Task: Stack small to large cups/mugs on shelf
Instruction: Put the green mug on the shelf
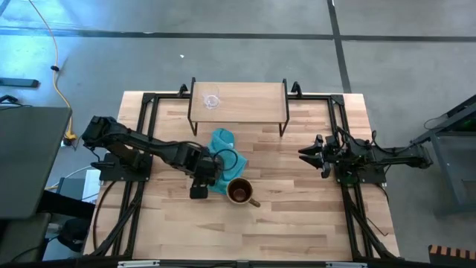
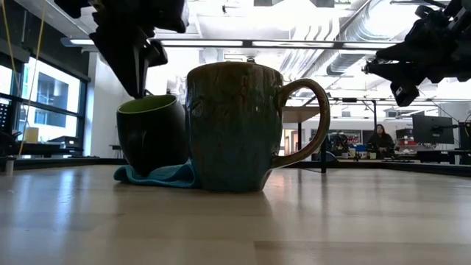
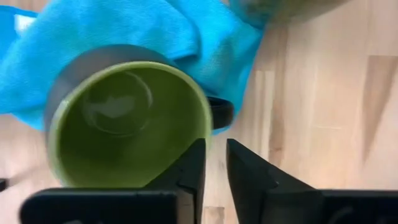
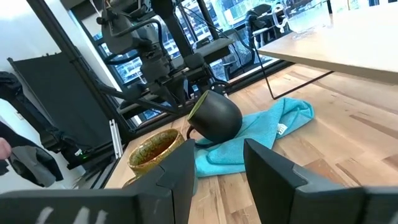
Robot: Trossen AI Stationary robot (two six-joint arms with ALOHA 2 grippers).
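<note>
The dark mug's rim [image 3: 208,132] is below my left gripper's nearly closed fingers, so I should spread them wider and bring them down around that rim beside the mug's handle [image 3: 209,119].
The dark mug with green inside [image 3: 124,124] lies tilted on the teal cloth [image 3: 124,25] at mid-table, its handle [image 3: 221,112] toward the olive-tan mug [image 1: 239,191], which stands upright just nearer on the bare wood. My left gripper [image 3: 216,149] points down over the dark mug's rim on the handle side, its fingers a narrow gap apart with nothing between them. A tiny clear glass cup [image 1: 213,101] stands on the shelf [image 1: 253,97] at the table's far edge. My right gripper [image 1: 309,155] waits open, level, at the table's right. My left gripper comes from above, and one finger [image 3: 193,165] stands in front of the dark mug's rim [image 3: 202,127] beside the handle. I cannot tell whether it touches the rim. The other finger is outside the mug, over bare wood.
The shelf stands on thin black legs [image 1: 282,126] just beyond the cloth. Black arm frames [image 1: 141,134] run along the table's left and right sides. Bare wood [image 1: 290,223] lies toward the near edge and between the mugs and my right gripper.
</note>
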